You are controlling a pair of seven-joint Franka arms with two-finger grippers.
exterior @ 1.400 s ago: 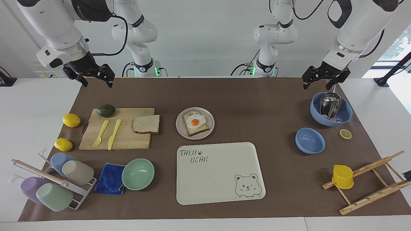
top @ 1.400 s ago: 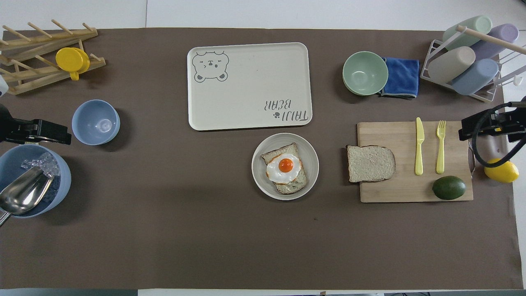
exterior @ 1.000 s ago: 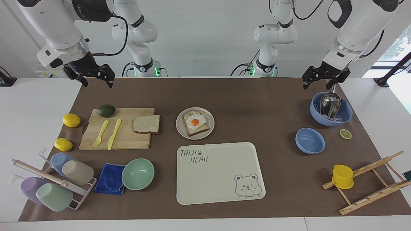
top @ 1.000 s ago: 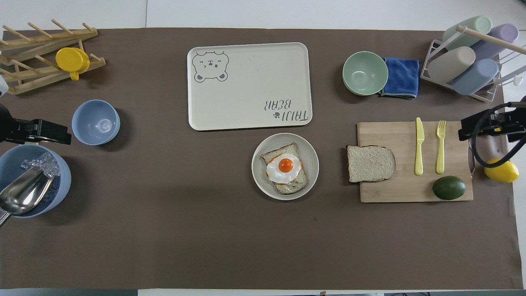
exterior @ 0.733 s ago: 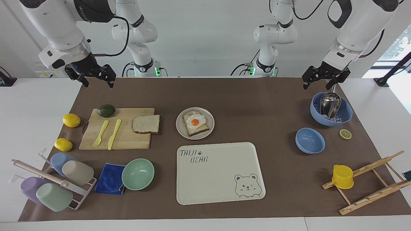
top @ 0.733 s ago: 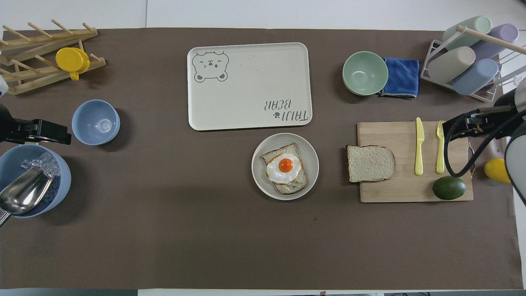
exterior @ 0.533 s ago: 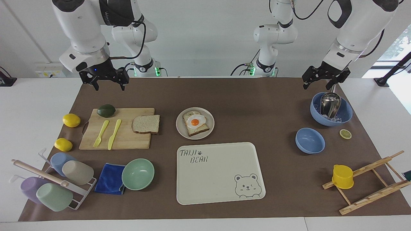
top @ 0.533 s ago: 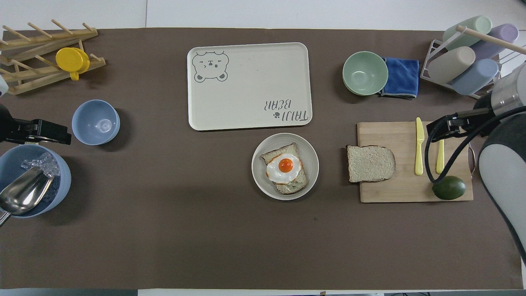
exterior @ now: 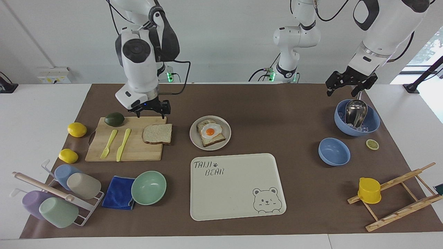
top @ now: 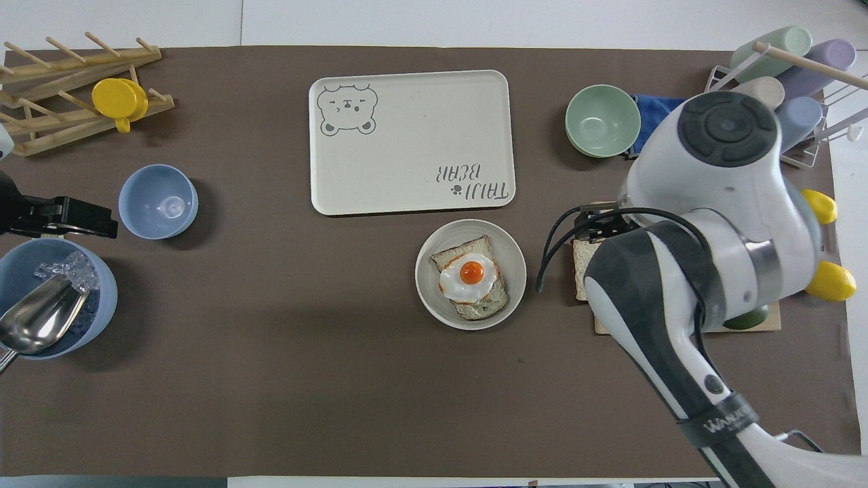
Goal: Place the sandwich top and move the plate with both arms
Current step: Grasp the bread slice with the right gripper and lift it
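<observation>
I can see the bread slice's edge (top: 582, 270) hanging over the cutting board next to the plate. I keep moving my right gripper to that free edge (exterior: 168, 135) until its fingers pinch it.
The sandwich top (exterior: 157, 134), a plain brown bread slice, lies on the wooden cutting board (exterior: 138, 150). In the overhead view only a strip of the slice (top: 580, 270) shows under the right arm. The round beige plate (exterior: 194, 139) (top: 427, 288) sits beside the board and holds toast with a fried egg (exterior: 210, 132) (top: 470, 276). My right gripper (exterior: 151, 111) (top: 598, 225) is open and empty, still well above the board, over its bread-slice end. My left gripper (exterior: 342, 92) (top: 95, 220) is open and empty, waiting over the ice bowl's rim.
A fork (exterior: 108, 144), knife (exterior: 123, 144) and avocado (exterior: 114, 119) lie on the board, with two lemons (exterior: 77, 129) nearby. The bear tray (exterior: 238, 204), mint bowl (exterior: 148, 187), blue cloth (exterior: 118, 192), cup rack (exterior: 55, 197), two blue bowls (exterior: 334, 151) and a wooden rack (exterior: 394, 195) stand around.
My right arm has swung in from its end of the table over the cutting board. The left arm has not moved.
</observation>
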